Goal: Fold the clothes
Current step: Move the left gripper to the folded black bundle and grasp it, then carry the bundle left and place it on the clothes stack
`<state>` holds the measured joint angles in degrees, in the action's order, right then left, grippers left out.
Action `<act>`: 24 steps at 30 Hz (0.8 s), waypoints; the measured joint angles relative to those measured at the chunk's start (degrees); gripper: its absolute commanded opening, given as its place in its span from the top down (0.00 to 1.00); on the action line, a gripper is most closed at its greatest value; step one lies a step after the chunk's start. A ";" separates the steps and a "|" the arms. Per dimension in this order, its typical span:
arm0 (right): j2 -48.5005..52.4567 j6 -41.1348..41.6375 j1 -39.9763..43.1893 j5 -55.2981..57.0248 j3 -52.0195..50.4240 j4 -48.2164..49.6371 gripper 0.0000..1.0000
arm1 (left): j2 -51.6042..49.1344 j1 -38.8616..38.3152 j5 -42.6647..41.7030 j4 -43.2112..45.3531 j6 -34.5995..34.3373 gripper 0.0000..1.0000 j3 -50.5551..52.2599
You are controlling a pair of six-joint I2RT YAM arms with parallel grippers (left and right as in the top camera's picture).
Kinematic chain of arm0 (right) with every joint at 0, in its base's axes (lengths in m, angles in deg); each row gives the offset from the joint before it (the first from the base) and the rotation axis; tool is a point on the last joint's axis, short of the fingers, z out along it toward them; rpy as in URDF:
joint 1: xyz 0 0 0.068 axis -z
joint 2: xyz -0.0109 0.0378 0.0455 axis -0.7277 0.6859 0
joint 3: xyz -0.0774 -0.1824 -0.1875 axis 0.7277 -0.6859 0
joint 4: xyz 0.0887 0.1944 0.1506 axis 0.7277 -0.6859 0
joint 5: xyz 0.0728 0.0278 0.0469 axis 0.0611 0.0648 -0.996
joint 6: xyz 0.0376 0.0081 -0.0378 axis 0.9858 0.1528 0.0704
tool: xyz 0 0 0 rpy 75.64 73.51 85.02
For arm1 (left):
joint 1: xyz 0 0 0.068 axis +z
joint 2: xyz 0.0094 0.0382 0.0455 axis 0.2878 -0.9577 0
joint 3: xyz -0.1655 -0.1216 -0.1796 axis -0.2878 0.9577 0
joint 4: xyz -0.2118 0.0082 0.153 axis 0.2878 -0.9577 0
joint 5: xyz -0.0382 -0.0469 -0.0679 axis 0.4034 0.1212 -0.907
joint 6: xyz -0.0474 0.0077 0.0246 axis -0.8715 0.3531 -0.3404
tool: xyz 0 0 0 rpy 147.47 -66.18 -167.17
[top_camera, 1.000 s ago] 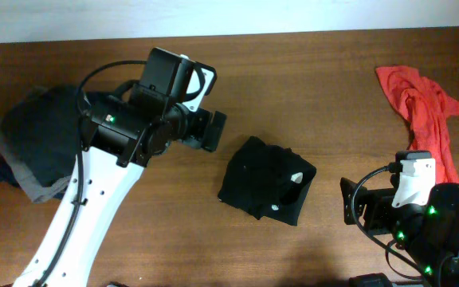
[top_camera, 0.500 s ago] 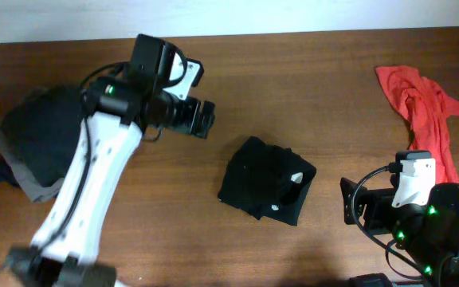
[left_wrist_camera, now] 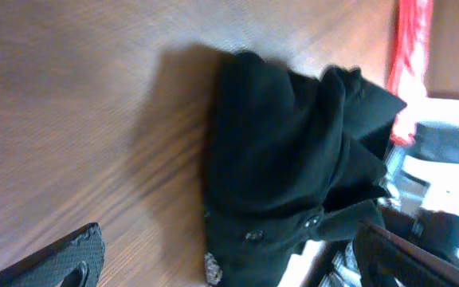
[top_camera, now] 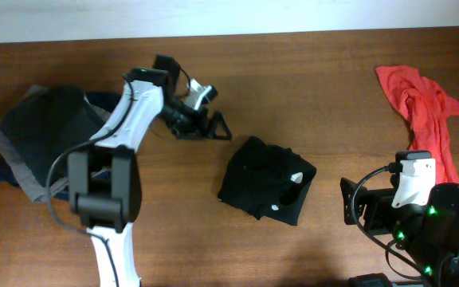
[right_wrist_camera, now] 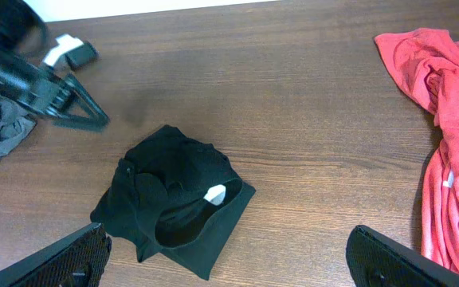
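Overlapping folds [left_wrist_camera: 339, 151] sit together in a tight heap, so I expect the black garment [left_wrist_camera: 268, 151] to stay bunched up while I carry it to the stack.
A crumpled black garment [top_camera: 265, 183] with a white tag lies in the middle of the brown table; it shows in the left wrist view [left_wrist_camera: 293, 159] and the right wrist view [right_wrist_camera: 170, 199]. My left gripper [top_camera: 211, 127] is open and empty, low over the table just up and left of the black garment. My right gripper [top_camera: 357, 211] is open and empty at the lower right, to the right of the garment. A red garment [top_camera: 425, 108] lies bunched at the right [right_wrist_camera: 445, 119].
A stack of dark and grey clothes [top_camera: 38, 143] lies at the left edge of the table. A white wall borders the table's far edge [top_camera: 293, 16]. Bare wood lies between the black garment and the red one.
My left arm has swung down and stretched out toward the black garment, with its gripper lowered near the table. The right arm and the garments have not moved.
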<state>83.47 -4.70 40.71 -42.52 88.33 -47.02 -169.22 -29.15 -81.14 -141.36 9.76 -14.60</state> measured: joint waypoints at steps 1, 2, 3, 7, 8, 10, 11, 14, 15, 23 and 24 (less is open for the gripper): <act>0.00 -0.02 0.00 0.00 0.00 0.00 0.01 | -1.33 -0.37 -1.40 -0.13 0.72 0.01 0.04; 0.00 -0.04 0.00 0.00 0.00 0.00 0.01 | -2.60 -0.85 -2.69 -0.31 1.31 0.01 0.04; 0.00 -0.02 0.00 0.00 0.00 0.00 0.01 | -3.63 -1.46 -3.69 -0.50 1.77 0.01 0.07; 0.00 0.00 0.00 0.00 0.00 0.02 0.01 | -5.51 -4.09 -5.95 -2.51 2.75 0.01 0.20; 0.00 0.00 0.00 0.00 0.00 0.02 0.01 | -5.75 -4.85 -6.25 -3.02 2.95 0.01 0.20; 0.00 -0.02 0.00 0.00 0.00 0.02 0.01 | -6.01 -6.10 -6.91 -3.65 3.23 0.01 0.22; 0.00 -0.02 0.00 0.00 0.00 0.02 0.01 | -6.34 -7.21 -7.19 -4.07 3.54 0.02 0.33; 0.00 -0.02 0.00 0.00 0.00 0.02 0.01 | -6.51 -9.29 -7.39 -2.62 3.80 0.24 2.58; 0.00 -0.04 0.00 0.00 0.00 0.00 0.01 | -6.51 -9.90 -7.43 -1.77 3.96 0.39 3.52; 0.00 -0.04 0.00 0.00 0.00 0.02 0.01 | -6.80 -13.09 -8.11 4.11 3.78 0.99 9.11; 0.00 -0.02 0.00 0.00 0.00 0.02 0.01 | -6.80 -12.92 -8.11 4.02 3.74 0.99 9.16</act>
<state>83.47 -4.72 40.71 -42.52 88.33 -47.00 -176.02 -42.07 -89.25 -137.34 13.50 -5.44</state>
